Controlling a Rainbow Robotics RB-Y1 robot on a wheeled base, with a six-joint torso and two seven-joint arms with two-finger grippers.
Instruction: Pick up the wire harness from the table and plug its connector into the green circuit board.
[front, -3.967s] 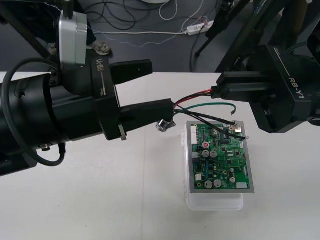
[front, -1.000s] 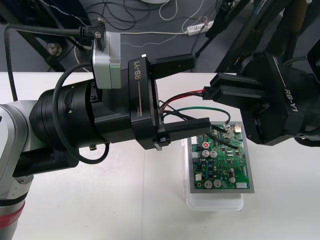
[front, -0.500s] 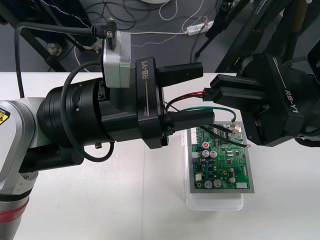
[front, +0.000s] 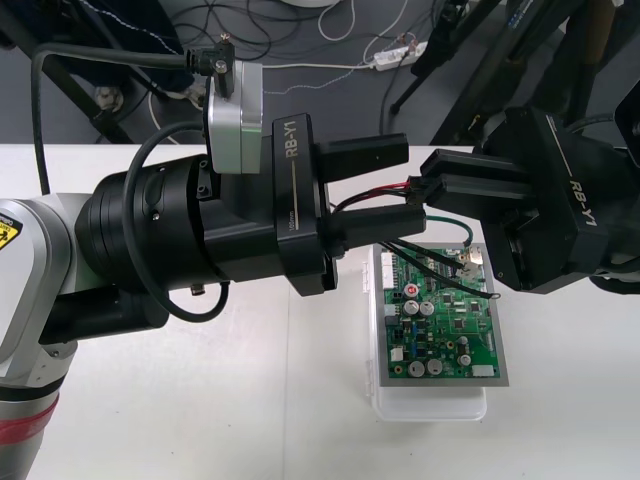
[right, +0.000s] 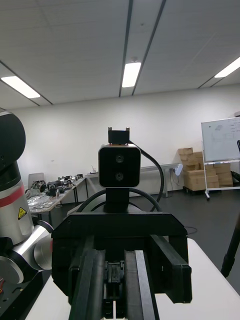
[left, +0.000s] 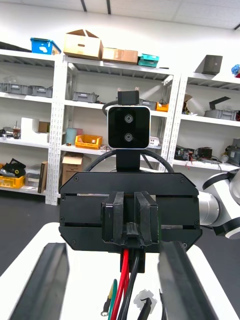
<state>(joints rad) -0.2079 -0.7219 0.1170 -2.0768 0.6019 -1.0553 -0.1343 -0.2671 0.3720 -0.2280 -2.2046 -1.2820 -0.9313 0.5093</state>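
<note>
I expect the loose black wires (front: 447, 278) to bend to the side at the board's edge when I push in the black plug (front: 420, 190), because those wires stick out past it.
My right gripper (front: 430, 180) hangs above the far edge of the green circuit board (front: 440, 325), shut on the harness's black plug (left: 131, 232). From it the red wire (front: 375, 193), the green wire (front: 450, 215) and black wires run left and down over the board. My left gripper (front: 412, 182) faces it from the left. Its two fingers (left: 45, 280) stand above and below the wires with gaps on both sides, still open. In the right wrist view the plug (right: 115, 280) sits between my right fingers (right: 90, 285).
The board rests on a white base (front: 430, 405) right of the table's middle. A black lead with a ring end (front: 492, 293) dangles over the board's right edge. Bare table lies in front of the board and to its left.
The left arm has shifted slightly right and its fingers have drawn closer together around the wires, the lower one rising. The right gripper has held still with the plug.
</note>
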